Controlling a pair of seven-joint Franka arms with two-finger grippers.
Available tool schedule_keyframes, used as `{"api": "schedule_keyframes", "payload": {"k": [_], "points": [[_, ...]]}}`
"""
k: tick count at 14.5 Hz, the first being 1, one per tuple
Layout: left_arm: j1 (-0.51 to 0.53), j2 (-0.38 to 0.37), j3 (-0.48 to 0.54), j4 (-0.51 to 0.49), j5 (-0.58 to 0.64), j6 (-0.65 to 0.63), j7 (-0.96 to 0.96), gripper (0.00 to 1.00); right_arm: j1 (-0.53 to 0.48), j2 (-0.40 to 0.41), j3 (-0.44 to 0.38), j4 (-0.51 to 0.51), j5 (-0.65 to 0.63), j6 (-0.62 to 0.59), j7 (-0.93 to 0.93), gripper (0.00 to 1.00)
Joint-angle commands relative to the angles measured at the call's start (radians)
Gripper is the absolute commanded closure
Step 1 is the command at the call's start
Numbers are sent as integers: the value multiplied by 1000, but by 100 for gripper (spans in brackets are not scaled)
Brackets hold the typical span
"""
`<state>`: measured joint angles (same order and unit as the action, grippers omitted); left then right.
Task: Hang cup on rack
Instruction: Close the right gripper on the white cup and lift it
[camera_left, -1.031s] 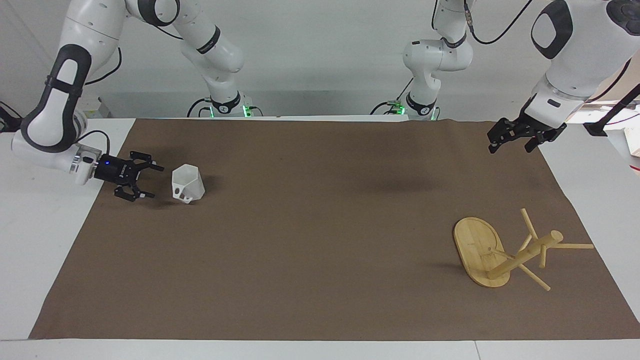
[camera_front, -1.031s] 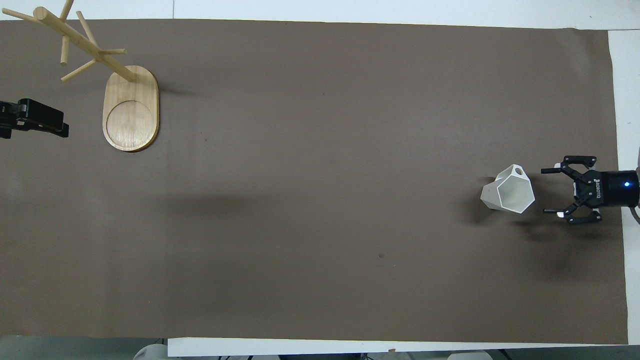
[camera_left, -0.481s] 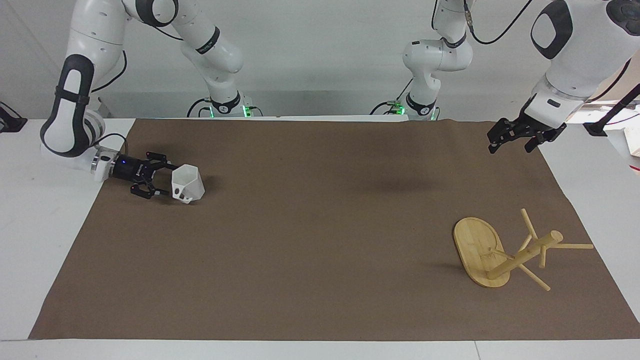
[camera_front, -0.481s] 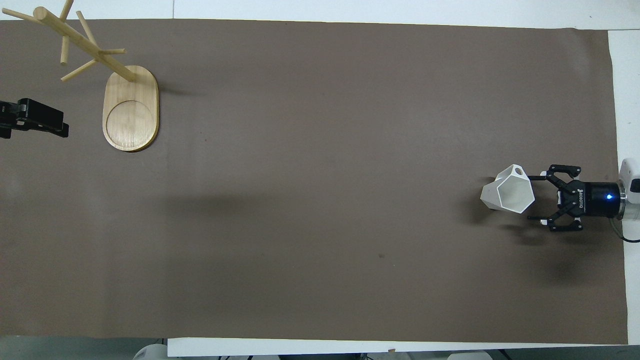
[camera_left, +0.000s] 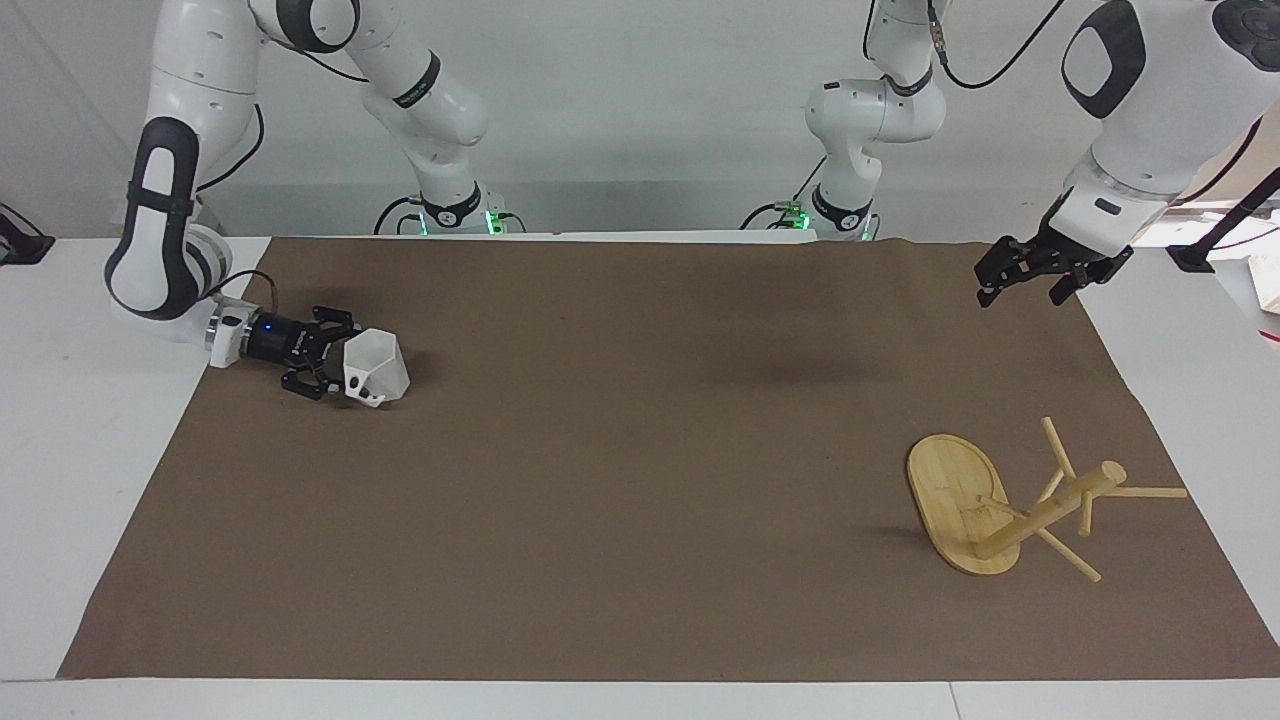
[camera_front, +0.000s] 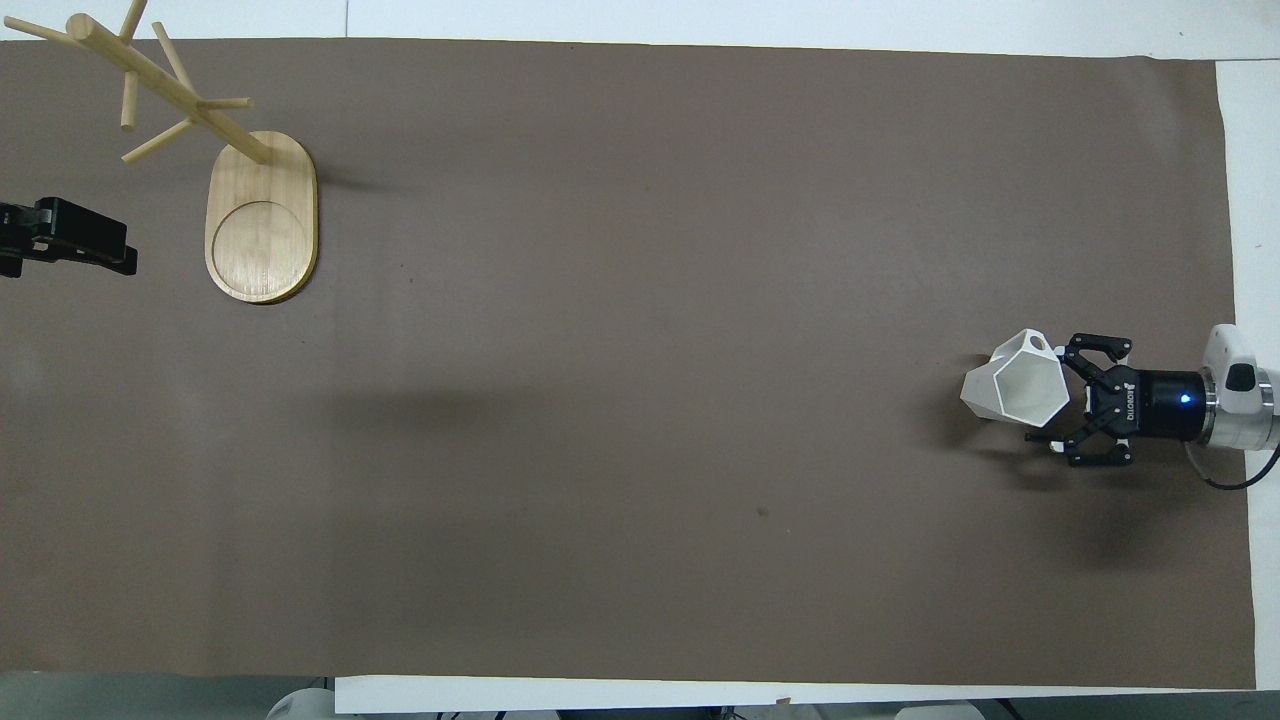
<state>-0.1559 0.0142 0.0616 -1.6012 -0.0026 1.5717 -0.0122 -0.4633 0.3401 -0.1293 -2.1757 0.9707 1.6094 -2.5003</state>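
The handle of the white cup has a gap (camera_front: 1036, 342) that is wider than a rack peg (camera_front: 227, 104), so the handle will slide over the peg when the robot pushes the cup.
The white faceted cup (camera_left: 378, 367) stands upright on the brown mat near the right arm's end of the table, its mouth facing up; it also shows in the overhead view (camera_front: 1013, 388). Its handle is on the side farther from the robots. My right gripper (camera_left: 340, 361) is low at the cup's mouth, open, with one finger on each side of the rim (camera_front: 1056, 398). The bamboo rack (camera_left: 1040, 505) stands on its oval base (camera_front: 262, 220) toward the left arm's end. My left gripper (camera_left: 1022, 290) waits open in the air, apart from the rack.
The brown mat (camera_left: 640, 480) covers most of the white table (camera_left: 90, 450). White table strips run along the mat's edges at both arms' ends. The left gripper shows at the overhead view's edge (camera_front: 70, 240), beside the rack's base.
My right gripper has moved along the mat toward the cup, and its open fingers now reach the rim. The cup, the rack and the left arm have not moved.
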Motion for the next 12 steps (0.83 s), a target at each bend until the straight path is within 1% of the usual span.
{"api": "schedule_keyframes", "payload": {"k": [1,5,8,10,12], "points": [[4,-20,-2,-22,16,-6,3,0,8,-32,3,-35,26,23,-18,0],[4,-20,-2,-22,16,-6,3,0,43,-32,3,-41,39,30,-28,0],[-7,-20,-2,-22,16,-4,1,0,49,-39,10,-75,66,46,-113,0],[-5,-20,-3,-22,16,-2,-2,0,81,-43,10,-85,94,47,-167,0],[-8,-20,-5,-22,15,-4,-6,0,97,-43,10,-81,94,49,-167,0]]}}
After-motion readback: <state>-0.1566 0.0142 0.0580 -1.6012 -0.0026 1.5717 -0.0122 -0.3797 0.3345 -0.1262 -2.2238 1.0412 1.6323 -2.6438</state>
